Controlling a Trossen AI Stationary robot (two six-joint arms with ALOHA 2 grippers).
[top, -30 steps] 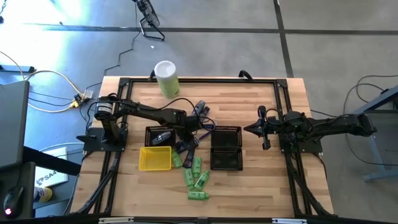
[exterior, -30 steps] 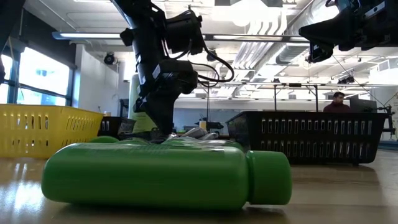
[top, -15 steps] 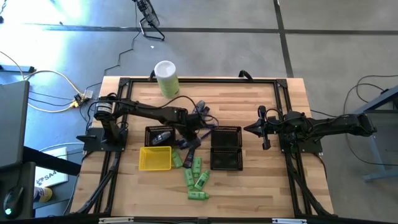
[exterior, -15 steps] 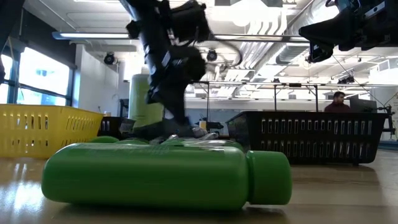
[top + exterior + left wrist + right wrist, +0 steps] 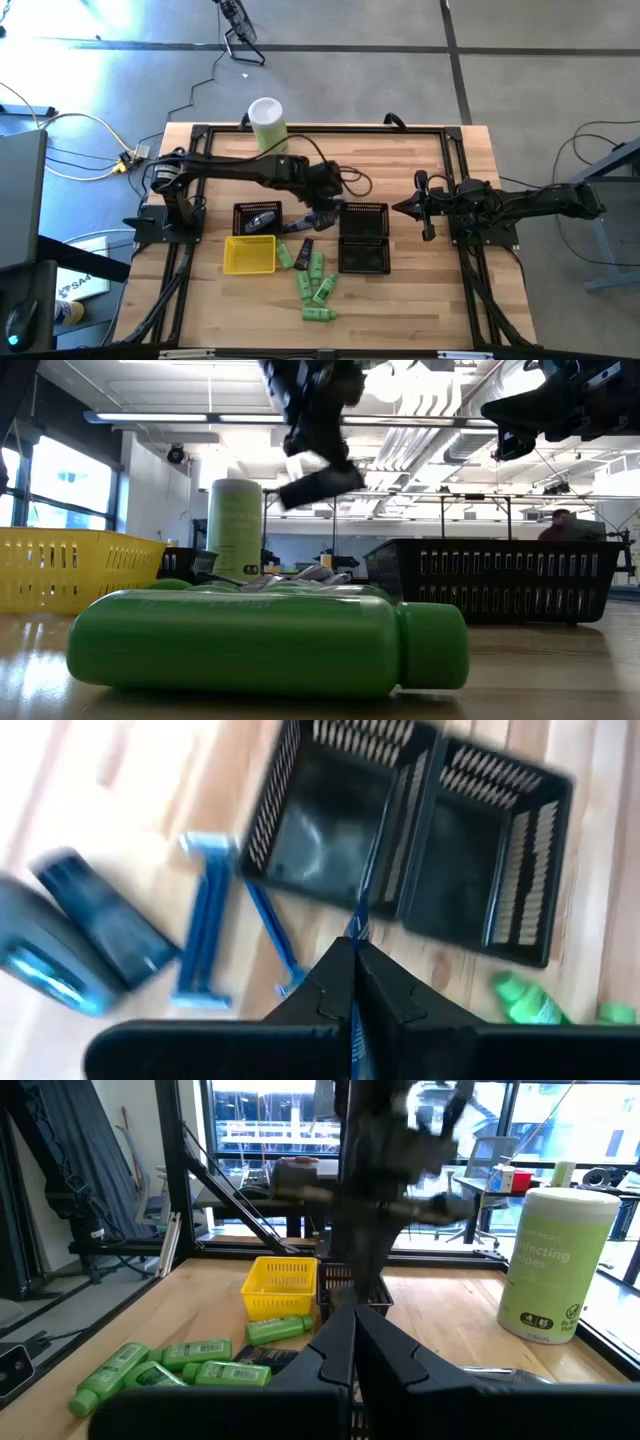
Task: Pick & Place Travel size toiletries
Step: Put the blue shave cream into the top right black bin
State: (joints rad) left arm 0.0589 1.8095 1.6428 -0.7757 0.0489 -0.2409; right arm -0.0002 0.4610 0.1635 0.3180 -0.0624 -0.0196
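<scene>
The robot's left gripper has the blue shave cream and the black baskets (image 5: 364, 258) are closer to the right gripper, so the right gripper should grab the shave cream's loose end (image 5: 361, 913).
My left gripper (image 5: 318, 214) hangs above the table's middle, slanting down, shut on a flat dark bluish packet (image 5: 320, 486). Under it lie more toiletries: dark blue tubes (image 5: 85, 942), blue razor-like pieces (image 5: 205, 920) and several bright green bottles (image 5: 314, 283), all flat on the wood. One green bottle (image 5: 270, 642) fills the low view. My right gripper (image 5: 400, 208) waits shut at the table's right side, level, with nothing in it. My left gripper pinches the dark packet between its two fingers, which come from above and slant down. In the wrist view only the packet's thin blue edge (image 5: 359, 916) shows past the fingertips. The packet hangs tilted below the fingers, clear of the pile and the table.
A yellow tray (image 5: 250, 255) and a small black basket (image 5: 258, 217) holding an item stand left of the pile. Two black baskets (image 5: 363, 238) stand to its right. A tall pale-green canister (image 5: 268, 125) stands at the far edge.
My left gripper has risen from the pile and gone a little toward the table's right, rolling as it went. It has stayed shut, and the dark packet has come up with it, lifted clear of the other toiletries.
</scene>
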